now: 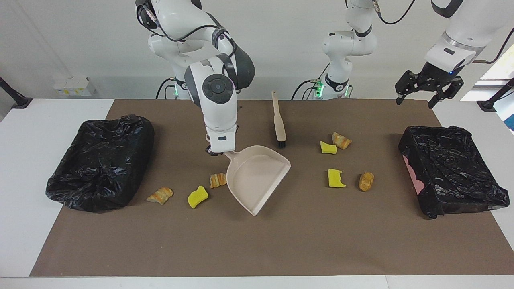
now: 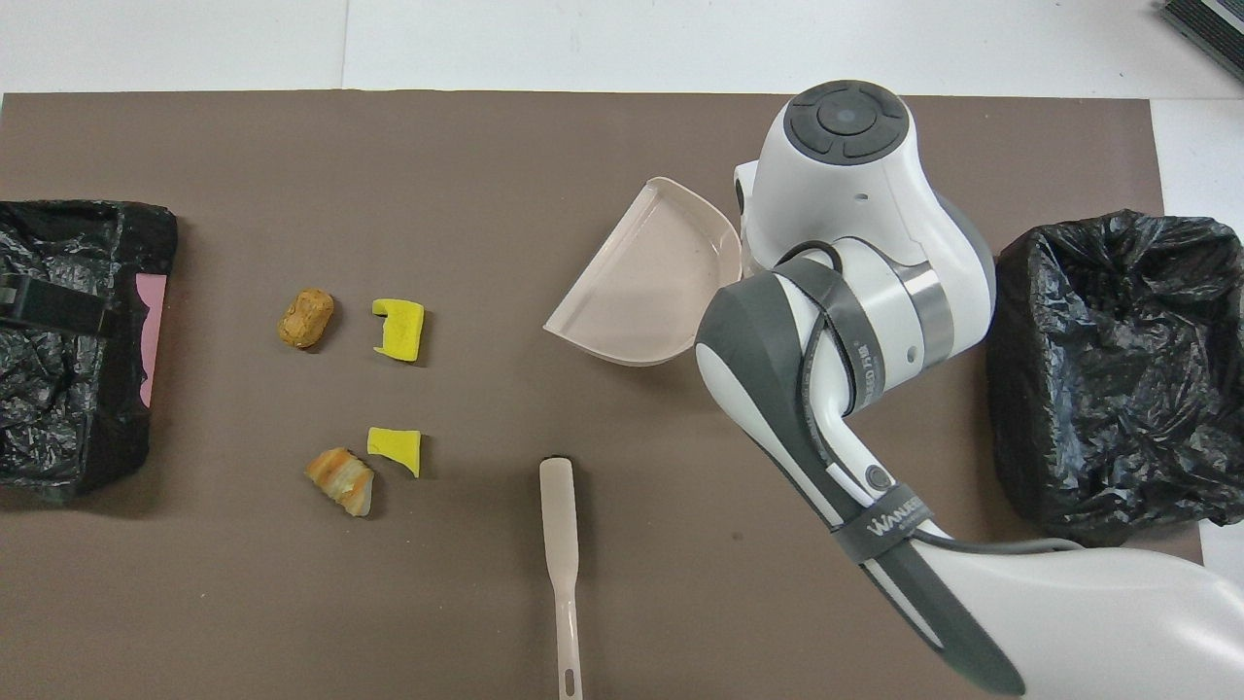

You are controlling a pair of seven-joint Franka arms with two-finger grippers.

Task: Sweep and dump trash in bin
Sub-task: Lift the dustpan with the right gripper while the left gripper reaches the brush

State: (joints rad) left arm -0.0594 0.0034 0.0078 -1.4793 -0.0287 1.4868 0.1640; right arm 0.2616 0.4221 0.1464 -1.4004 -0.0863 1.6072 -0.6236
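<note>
My left gripper should stay on its way, as the brush (image 2: 560, 523) is clear of the dustpan and its handle points toward the robots. It should keep going to that handle (image 2: 568, 642) until its fingers close.
My right gripper (image 1: 219, 151) is shut on the handle of a pale pink dustpan (image 1: 257, 176), which sits low at the middle of the brown mat. Its open mouth faces the left arm's end. In the overhead view my right arm hides that gripper, and the dustpan (image 2: 646, 282) shows beside the wrist. Several trash scraps lie on the mat. A pastry lump (image 1: 218, 180), a yellow chunk (image 1: 197, 196) and another lump (image 1: 160, 195) lie beside the pan. Two yellow chunks (image 1: 335, 178) (image 1: 328, 147) and two lumps (image 1: 366, 181) (image 1: 341, 140) lie toward the left arm's end. My left gripper (image 1: 415, 103) hangs open, waiting.
A black-bagged bin (image 1: 100, 160) stands at the right arm's end of the mat. A second bagged bin (image 1: 449, 172) stands at the left arm's end, under my left gripper's side. A brush (image 1: 278, 120) lies on the mat nearer to the robots than the dustpan.
</note>
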